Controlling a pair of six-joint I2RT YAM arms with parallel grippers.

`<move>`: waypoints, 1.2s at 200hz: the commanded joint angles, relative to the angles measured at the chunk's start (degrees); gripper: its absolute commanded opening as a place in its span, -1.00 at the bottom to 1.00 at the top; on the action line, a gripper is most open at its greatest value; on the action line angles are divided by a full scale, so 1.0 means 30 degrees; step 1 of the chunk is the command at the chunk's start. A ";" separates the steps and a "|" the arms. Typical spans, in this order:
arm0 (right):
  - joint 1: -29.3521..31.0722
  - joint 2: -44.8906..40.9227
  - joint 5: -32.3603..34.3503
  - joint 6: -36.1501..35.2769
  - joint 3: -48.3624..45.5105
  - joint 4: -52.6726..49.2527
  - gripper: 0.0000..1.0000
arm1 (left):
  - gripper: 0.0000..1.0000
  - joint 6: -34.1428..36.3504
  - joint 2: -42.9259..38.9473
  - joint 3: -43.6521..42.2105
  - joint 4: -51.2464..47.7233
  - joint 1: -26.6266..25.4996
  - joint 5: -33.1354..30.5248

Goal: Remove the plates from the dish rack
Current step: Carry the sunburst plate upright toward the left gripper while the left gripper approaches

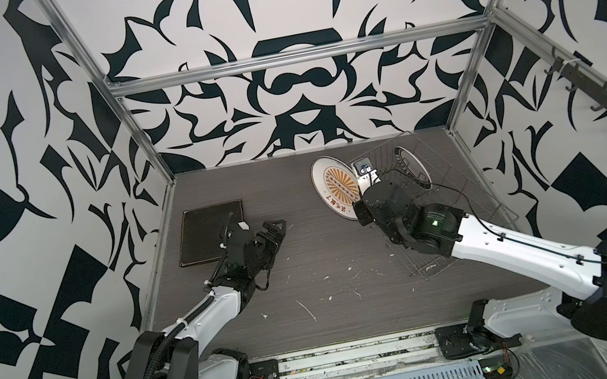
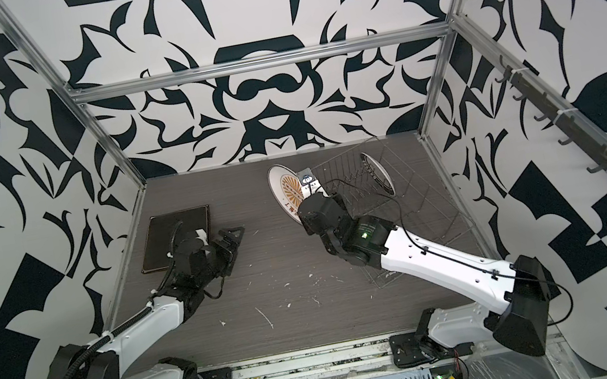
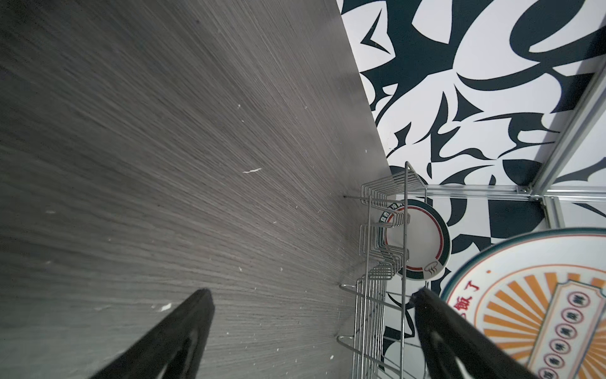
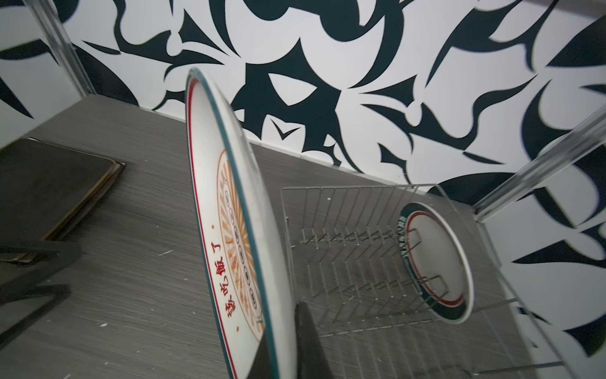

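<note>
The white plate's (image 1: 339, 187) patterned front, not its free rim (image 1: 317, 187), faces the open fingers of my left gripper, so my right gripper should turn that rim toward them before they close on it.
My right gripper (image 1: 354, 195) (image 4: 282, 341) is shut on the lower rim of a round white plate (image 1: 332, 183) (image 2: 286, 189) (image 4: 226, 210) with an orange sunburst. It holds the plate on edge, just left of the dish rack (image 1: 426, 272) (image 2: 385, 278) (image 4: 344, 188). A second round plate (image 1: 414, 167) (image 2: 378, 174) (image 4: 439, 262) with a dark-banded rim stands upright in the rack's far end. A glossy black square plate (image 1: 208, 232) (image 2: 174, 232) lies flat at the left. Beside its near right corner my left gripper (image 1: 275, 234) (image 3: 313, 292) hangs open and empty over the table.
The wire rack lies slanted along the right side wall, with my right forearm (image 1: 514, 246) over its near end. White flecks (image 1: 308, 310) dot the dark wood-grain table (image 1: 327, 262). Aluminium frame posts (image 1: 140, 135) stand at the back corners.
</note>
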 commanded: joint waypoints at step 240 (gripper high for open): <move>-0.4799 -0.0899 -1.1066 0.9513 -0.3515 0.5082 -1.00 | 0.82 0.0287 0.2942 0.1132 0.5972 -0.0870 0.3890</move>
